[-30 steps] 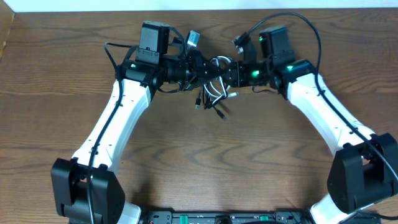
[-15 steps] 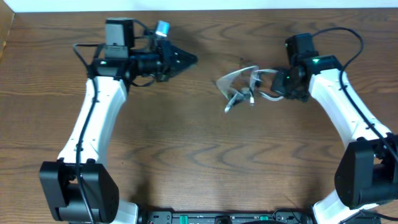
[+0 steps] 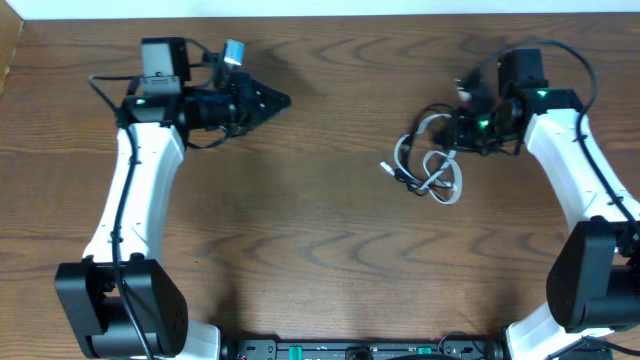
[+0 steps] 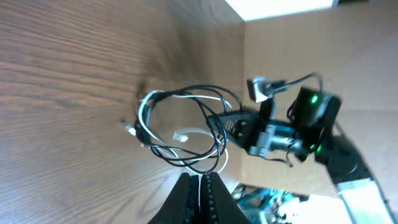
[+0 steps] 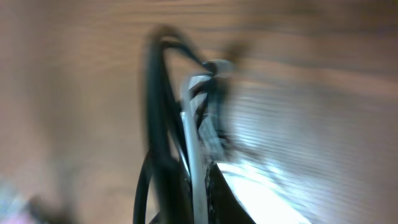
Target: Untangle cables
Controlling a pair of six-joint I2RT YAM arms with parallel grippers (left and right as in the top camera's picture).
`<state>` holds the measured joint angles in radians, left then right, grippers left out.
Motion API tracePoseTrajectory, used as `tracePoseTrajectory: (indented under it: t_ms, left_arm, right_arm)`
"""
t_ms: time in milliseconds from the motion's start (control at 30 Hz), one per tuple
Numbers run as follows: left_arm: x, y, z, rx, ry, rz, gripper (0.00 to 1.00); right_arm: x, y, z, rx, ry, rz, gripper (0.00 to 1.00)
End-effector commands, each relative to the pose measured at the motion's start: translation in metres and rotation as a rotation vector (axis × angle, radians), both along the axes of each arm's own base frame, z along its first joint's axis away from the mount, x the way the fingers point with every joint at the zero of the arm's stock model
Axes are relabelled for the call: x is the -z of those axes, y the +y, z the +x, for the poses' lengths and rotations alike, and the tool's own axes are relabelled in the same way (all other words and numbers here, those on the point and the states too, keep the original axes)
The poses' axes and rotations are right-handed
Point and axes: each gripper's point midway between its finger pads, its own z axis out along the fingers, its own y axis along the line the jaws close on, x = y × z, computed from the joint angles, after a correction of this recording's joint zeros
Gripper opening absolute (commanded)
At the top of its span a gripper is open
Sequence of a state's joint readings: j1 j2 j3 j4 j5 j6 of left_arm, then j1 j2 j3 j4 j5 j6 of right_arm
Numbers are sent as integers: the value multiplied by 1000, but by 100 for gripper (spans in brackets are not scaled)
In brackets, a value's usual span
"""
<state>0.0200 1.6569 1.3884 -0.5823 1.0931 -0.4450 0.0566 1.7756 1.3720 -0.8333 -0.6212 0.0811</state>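
I can see loose loops on the tangled bundle (image 3: 449,154), opposite the edge that my right gripper is holding. Next, my left gripper grabs those loops (image 3: 402,156) and pulls them away.
The white and black cables (image 3: 432,168) form one tangled bundle of loops hanging from my right gripper above the wooden table at the right. My right gripper (image 3: 462,128) is at the bundle's upper right edge. In the blurred right wrist view it (image 5: 199,168) is shut on the white cable (image 5: 193,124), and the black cable (image 5: 155,112) runs just beside the fingers. My left gripper (image 3: 275,100) is far to the left of the bundle, shut and holding nothing. In the left wrist view its closed tips (image 4: 200,182) point at the looped white cable (image 4: 144,118) and black cable (image 4: 205,90) ahead.
The table (image 3: 320,260) is brown wood. Its pale far edge (image 3: 300,8) runs along the top of the overhead view. Both arm bases stand at the near edge. The right arm (image 4: 292,124) shows beyond the cables in the left wrist view.
Both arms have drawn apart from the middle. The left one went left with nothing in it. The right one closed on the cables and carried the bundle right.
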Motion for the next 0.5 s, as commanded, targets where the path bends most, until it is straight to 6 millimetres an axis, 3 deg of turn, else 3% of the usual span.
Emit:
tracePoseTrajectory:
  t_ms: [0,67,233,333,467]
  left_arm:
    - [-4,-21,-7,91,-100,41,8]
    - [-4,-34,-12,138,-130,49,12]
    - [4,-60,-20,193,-163,112,43]
    - [3,-84,-29,246,-193,124,53]
    - [0,-114,-41,316,-241,119,57]
  right_arm:
    - [-57,50,-12,-234,-140,351,1]
    - [-65,50,-8,-226,-152,396,1]
    - [-77,54,-8,-243,-165,464,1]
    - [-77,54,-8,-242,-166,463,1]
    - [-75,52,-4,-212,-151,452,1]
